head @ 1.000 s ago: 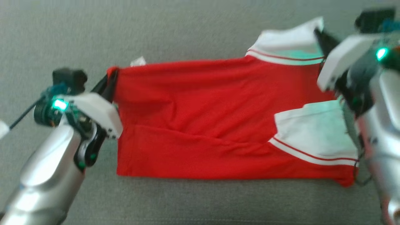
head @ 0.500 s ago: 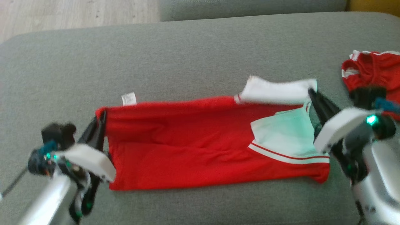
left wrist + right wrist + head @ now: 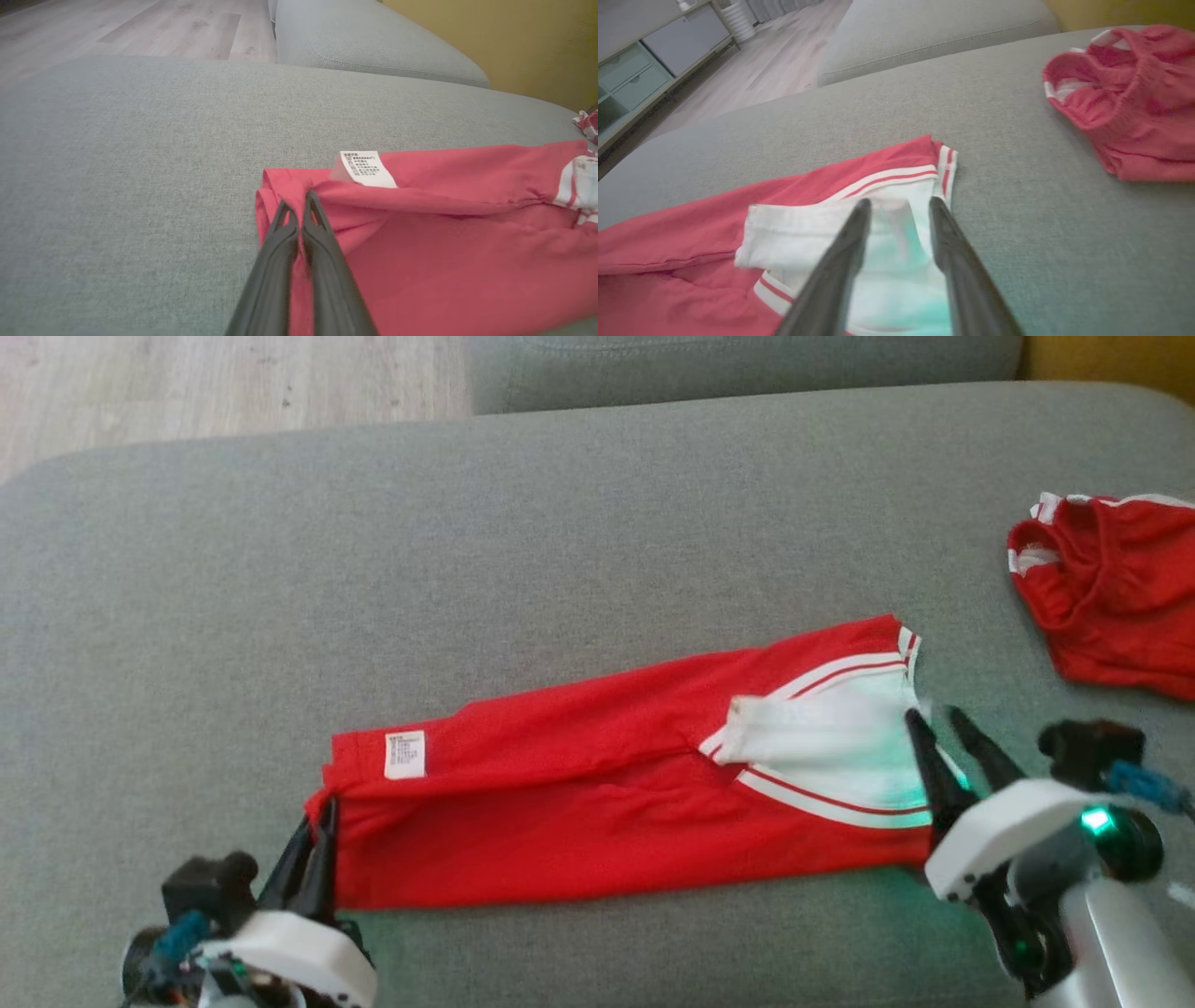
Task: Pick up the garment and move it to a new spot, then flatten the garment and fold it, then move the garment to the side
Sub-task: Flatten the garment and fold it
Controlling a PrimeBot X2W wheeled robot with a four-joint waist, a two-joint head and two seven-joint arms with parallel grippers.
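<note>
My gripper will uncover lettering hidden on the garment's bottom side [image 3: 560, 829] when it folds the garment over, since only plain red cloth and a white part with striped edges [image 3: 835, 813] show on top.
The garment [image 3: 607, 803] is a red shirt with white, red-striped sleeves, lying folded lengthwise in a long strip on the grey sofa seat [image 3: 560, 541]. Its white care label [image 3: 404, 754] faces up near the left end. My left gripper [image 3: 317, 812] is shut on the garment's near left corner; the left wrist view shows the closed fingers [image 3: 296, 198] pinching bunched red cloth [image 3: 444, 233]. At the right end, my right gripper [image 3: 932, 714] stands open over the white sleeve [image 3: 822, 737]. In the right wrist view its fingers [image 3: 899, 201] straddle the white sleeve [image 3: 808, 233] without pinching it.
A second red garment [image 3: 1111, 597] lies crumpled at the seat's far right, also in the right wrist view [image 3: 1125, 102]. Another grey cushion [image 3: 747, 364] sits behind, with wood floor [image 3: 233, 383] at the far left and a yellow wall [image 3: 1111, 355] at the far right.
The head camera has tilted up. The garment's far edge was brought over toward me, making a narrower strip with the label on top. My right gripper opened and let go of the sleeve.
</note>
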